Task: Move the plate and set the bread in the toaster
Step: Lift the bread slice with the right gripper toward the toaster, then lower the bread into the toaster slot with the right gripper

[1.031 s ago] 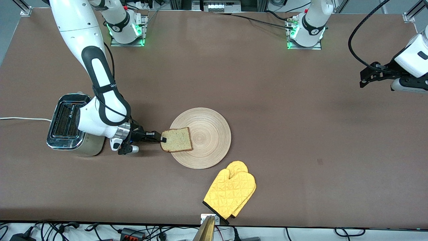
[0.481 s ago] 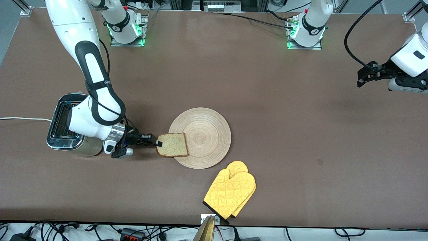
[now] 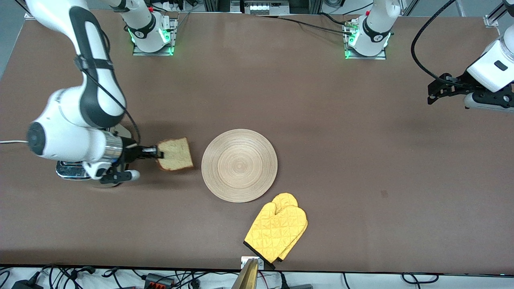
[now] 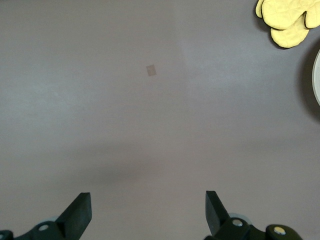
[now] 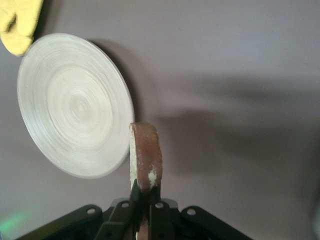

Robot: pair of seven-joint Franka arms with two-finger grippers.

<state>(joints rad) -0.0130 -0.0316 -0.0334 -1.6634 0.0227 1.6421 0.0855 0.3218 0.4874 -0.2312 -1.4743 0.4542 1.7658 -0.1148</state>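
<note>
I need to move my right gripper to my right and turn the bread down over the toaster [image 3: 72, 171] before I put it in, because the bread is pointing at the plate, past the toaster.
My right gripper [image 3: 157, 154] is shut on the crust edge of the bread [image 3: 175, 154], a tan square slice, and holds it in the air over bare table between the toaster and the plate. In the right wrist view the bread [image 5: 146, 157] stands edge-on between my fingers. The round light-wood plate [image 3: 239, 165] lies bare at mid-table; it also shows in the right wrist view [image 5: 75, 104]. The toaster [image 3: 71, 170] is mostly hidden under my right arm; only its chrome end shows. My left gripper [image 3: 431, 93] is open and waits high over the left arm's end of the table.
A yellow quilted oven mitt [image 3: 277, 227] lies nearer the front camera than the plate, close to the table's edge; it also shows in the left wrist view [image 4: 289, 20]. The toaster's white cord [image 3: 12, 141] runs off the table's end.
My right gripper lifted the bread off the plate and carried it toward the toaster. The plate now lies bare. My left arm barely moved.
</note>
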